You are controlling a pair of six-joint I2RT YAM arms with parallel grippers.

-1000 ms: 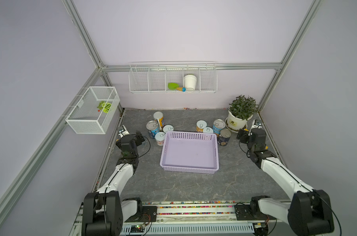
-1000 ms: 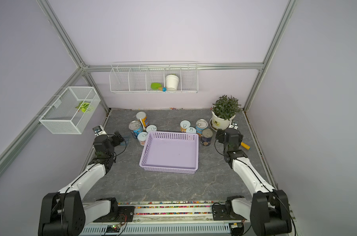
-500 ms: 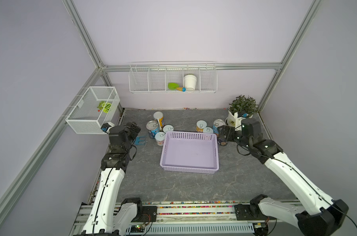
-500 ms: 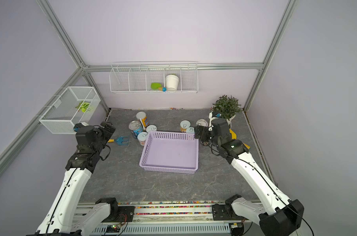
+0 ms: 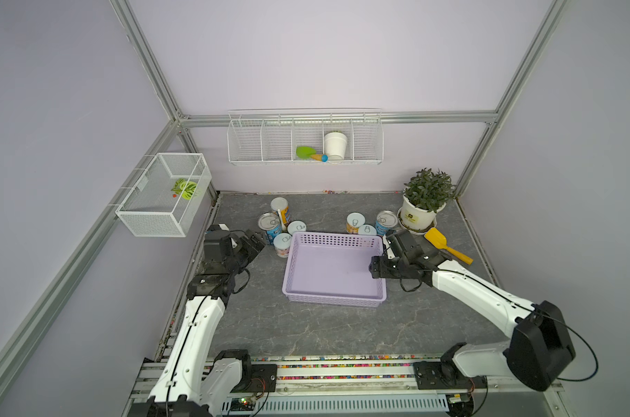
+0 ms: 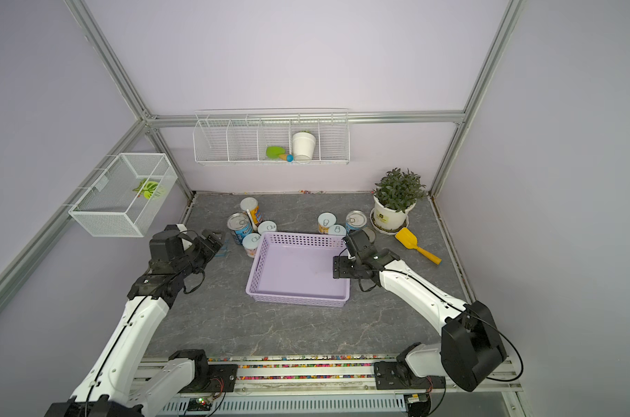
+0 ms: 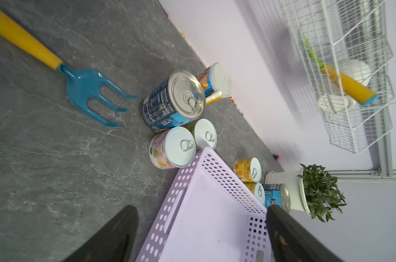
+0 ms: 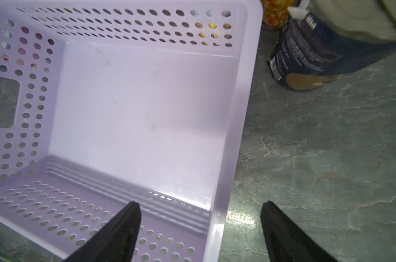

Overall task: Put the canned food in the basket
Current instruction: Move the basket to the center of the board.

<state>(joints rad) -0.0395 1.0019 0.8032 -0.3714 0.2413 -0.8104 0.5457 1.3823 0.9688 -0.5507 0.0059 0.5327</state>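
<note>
Next, I grab the basket's side rim (image 8: 223,203) with my right gripper and pull the basket away from the cans first, because the basket's back corner (image 7: 203,152) crowds the pale-lidded can.
The lavender basket (image 5: 333,270) lies in mid-table with nothing in it. Several cans (image 5: 270,225) stand at its back left corner, and in the left wrist view a blue silver-topped one (image 7: 172,102) stands beside a pale-lidded one (image 7: 172,148). More cans (image 5: 386,222) stand behind its back right corner, with a dark can (image 8: 317,61) close to the basket's right wall. My left gripper (image 5: 255,240) (image 7: 201,207) hovers open left of the left group. My right gripper (image 5: 393,240) (image 8: 200,202) is open above the basket's right side. Neither holds anything.
A blue fork rake (image 7: 90,93) with a yellow handle lies under my left gripper. A yellow shovel (image 5: 447,243) and a potted plant (image 5: 427,202) sit at the back right. White wire baskets (image 5: 162,195) (image 5: 304,139) hang on the left and back walls.
Both arms have moved from their positions at the table's sides. The right gripper swung in over the basket's right edge. The left gripper rose and came toward the left cans.
</note>
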